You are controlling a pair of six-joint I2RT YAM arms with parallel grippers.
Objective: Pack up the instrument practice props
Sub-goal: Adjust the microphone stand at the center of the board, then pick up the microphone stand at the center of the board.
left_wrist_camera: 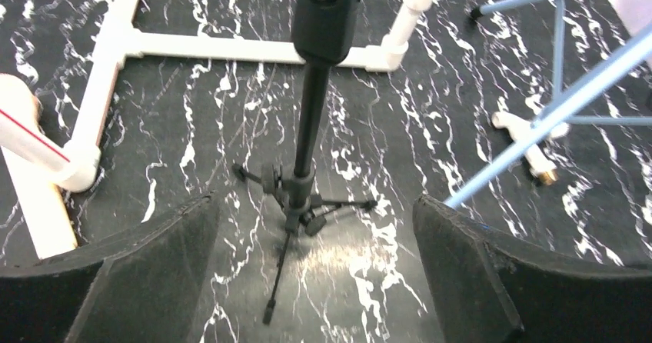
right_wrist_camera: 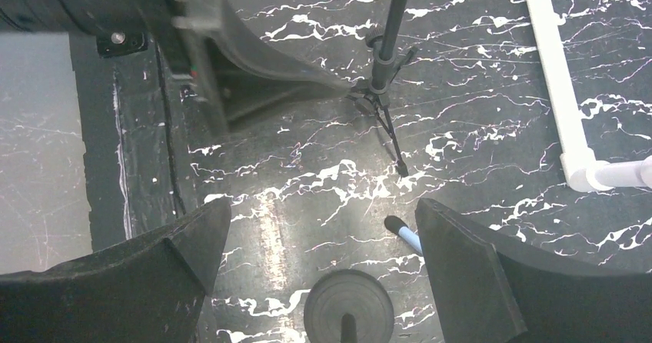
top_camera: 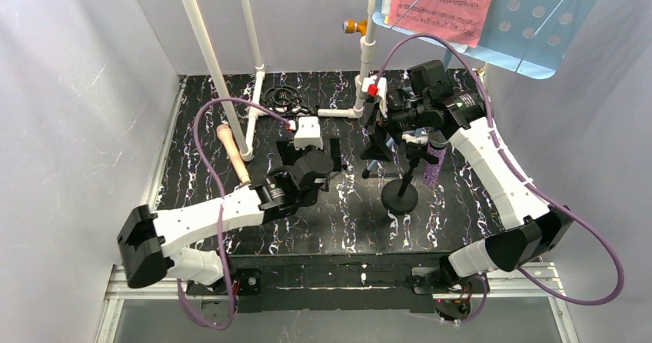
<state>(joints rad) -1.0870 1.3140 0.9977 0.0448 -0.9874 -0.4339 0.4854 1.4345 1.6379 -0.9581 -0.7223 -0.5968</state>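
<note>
I should back my left gripper off because the tripod mount's legs (left_wrist_camera: pixel 301 204) are spread. My right gripper can then hold the pole (left_wrist_camera: pixel 311 120) before my left gripper comes in lower.
A black tripod mount (top_camera: pixel 376 141) stands mid-table; it shows between my left fingers in the left wrist view (left_wrist_camera: pixel 296 197). A round-base mount (top_camera: pixel 400 197) stands to its right, with the glittery purple microphone (top_camera: pixel 432 166) at the top of its pole. The pink microphone (top_camera: pixel 233 154) lies at the left. The light-blue music rack (top_camera: pixel 538 20) stands at the back right and holds a pink sheet-music page (top_camera: pixel 442 1). My left gripper (top_camera: pixel 311 158) (left_wrist_camera: pixel 315 220) is open and empty. My right gripper (top_camera: pixel 396 120) (right_wrist_camera: pixel 323 212) is open and empty above the round base (right_wrist_camera: pixel 348 308).
The white pipe frame (top_camera: pixel 223 66) rises at the back and its base pipes run across the table (left_wrist_camera: pixel 254 47) (right_wrist_camera: pixel 557 89). The rack's blue legs (left_wrist_camera: pixel 553 112) spread at the right, one tip near my right fingers (right_wrist_camera: pixel 404 231). A black ring-shaped holder (top_camera: pixel 281 95) sits at the top of the tripod mount.
</note>
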